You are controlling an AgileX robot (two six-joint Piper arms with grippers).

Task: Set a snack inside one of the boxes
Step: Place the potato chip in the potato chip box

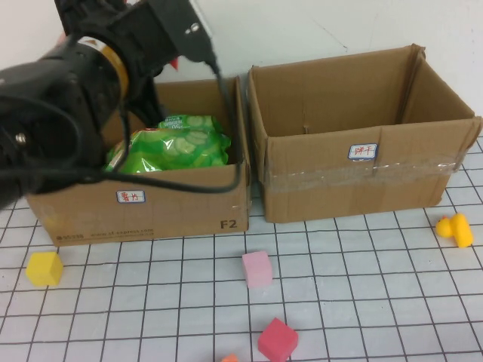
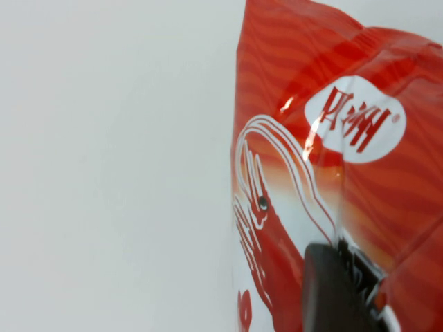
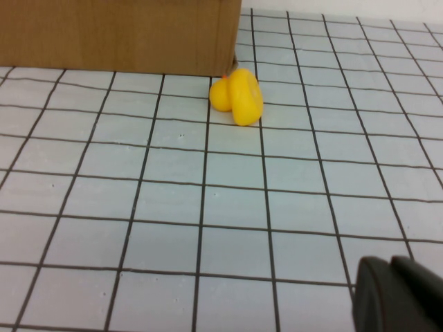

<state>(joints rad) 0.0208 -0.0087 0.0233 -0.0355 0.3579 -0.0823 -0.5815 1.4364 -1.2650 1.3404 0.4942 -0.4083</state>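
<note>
My left gripper is holding the red snack bag (image 1: 174, 63) above the box (image 1: 179, 142) that holds the green snack bag. It should go on down and let go of the red snack bag inside.
My left gripper (image 2: 342, 287) is shut on a red snack bag (image 2: 325, 138) with a white shrimp drawing, held up in front of the white wall. In the high view the left arm (image 1: 83, 83) reaches over the left cardboard box (image 1: 143, 205), and only a red sliver of the bag (image 1: 174, 64) shows beside it. A green snack bag (image 1: 172, 143) lies inside that left box. The right cardboard box (image 1: 362, 175) stands open and looks empty. My right gripper (image 3: 398, 294) is shut and empty, low over the gridded table, out of the high view.
A yellow duck toy (image 1: 455, 228) lies by the right box's front corner and shows in the right wrist view (image 3: 237, 95). A yellow cube (image 1: 44, 268), a pink cube (image 1: 256, 269), a red cube (image 1: 277, 339) and an orange piece (image 1: 229, 359) lie on the table in front of the boxes.
</note>
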